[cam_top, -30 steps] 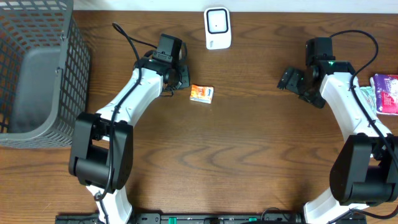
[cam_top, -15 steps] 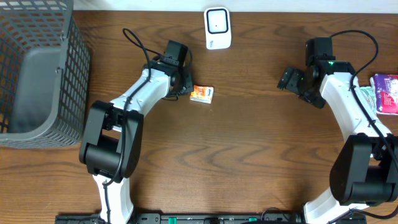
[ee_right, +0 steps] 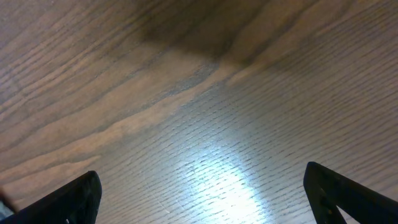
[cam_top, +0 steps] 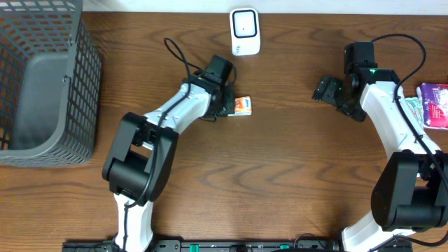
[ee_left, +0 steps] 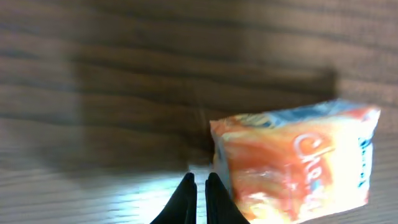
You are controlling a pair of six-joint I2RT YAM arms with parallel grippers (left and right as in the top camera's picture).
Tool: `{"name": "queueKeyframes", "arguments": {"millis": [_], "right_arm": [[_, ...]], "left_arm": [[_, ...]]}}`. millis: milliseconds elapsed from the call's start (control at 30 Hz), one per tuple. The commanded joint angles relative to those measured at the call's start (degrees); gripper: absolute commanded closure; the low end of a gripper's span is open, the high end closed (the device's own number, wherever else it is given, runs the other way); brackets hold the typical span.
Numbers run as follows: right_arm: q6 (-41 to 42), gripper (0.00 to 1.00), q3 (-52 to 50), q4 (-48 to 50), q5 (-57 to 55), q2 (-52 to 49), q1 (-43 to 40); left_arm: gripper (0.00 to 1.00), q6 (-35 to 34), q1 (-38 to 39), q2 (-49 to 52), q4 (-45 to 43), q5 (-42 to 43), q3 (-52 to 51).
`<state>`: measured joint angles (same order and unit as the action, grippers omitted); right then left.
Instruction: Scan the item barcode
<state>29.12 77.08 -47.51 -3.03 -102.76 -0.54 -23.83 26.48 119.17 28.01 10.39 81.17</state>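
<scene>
The orange packet (cam_top: 242, 106) is lying crosswise next to my closed left gripper, so next my left gripper pushes the packet's edge (ee_left: 222, 163) to turn the packet lengthwise before the gripper opens.
The item is a small orange Kleenex tissue packet (cam_top: 243, 106) lying flat on the wooden table, below the white barcode scanner (cam_top: 245, 31). My left gripper (cam_top: 229, 106) is shut with nothing between its fingers, and its tips rest against the packet's left edge. In the left wrist view the packet (ee_left: 292, 162) fills the right side and the closed gripper (ee_left: 199, 178) sits just left of it. No barcode shows on the packet. My right gripper (cam_top: 326, 89) hovers open at the right, and in its wrist view the gripper (ee_right: 200, 177) has only bare wood beneath.
A grey plastic basket (cam_top: 42, 84) stands at the far left. Purple and green packets (cam_top: 432, 103) lie at the right edge, beside the right arm. The scanner stands near the table's back edge.
My left arm swung rightwards with its gripper shut, met the orange packet and slid it a little to the right. The right arm has not moved.
</scene>
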Motion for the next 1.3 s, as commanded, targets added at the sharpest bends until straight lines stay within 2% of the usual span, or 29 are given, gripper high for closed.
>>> {"name": "queueKeyframes", "arguments": {"millis": [0, 333, 467, 800, 933, 1100, 1267], "right_arm": [[0.6, 0.01, 0.8, -0.1, -0.5, -0.5, -0.2], [0.6, 0.01, 0.8, 0.0, -0.5, -0.5, -0.2], [0.6, 0.01, 0.8, -0.1, -0.5, -0.5, -0.2], [0.6, 0.01, 0.8, -0.1, -0.5, -0.5, -0.2], [0.6, 0.01, 0.8, -0.1, -0.5, -0.5, -0.2], [0.6, 0.01, 0.8, -0.1, -0.5, -0.5, -0.2], [0.6, 0.01, 0.8, -0.1, -0.5, -0.5, -0.2]], "left_arm": [[0.92, -0.5, 2.6, 0.6, -0.1, 1.2, -0.3], [0.92, -0.4, 9.0, 0.6, -0.5, 1.2, -0.2], [0.92, 2.4, 9.9, -0.9, -0.5, 0.7, 0.3], [0.92, 2.5, 3.5, -7.0, -0.5, -12.4, 0.5], [0.92, 2.0, 0.0, -6.8, -0.5, -12.4, 0.4], [0.92, -2.5, -1.6, -6.1, -1.1, -12.2, 0.4], [0.92, -2.4, -0.4, -4.0, -3.1, -6.4, 0.4]]}}
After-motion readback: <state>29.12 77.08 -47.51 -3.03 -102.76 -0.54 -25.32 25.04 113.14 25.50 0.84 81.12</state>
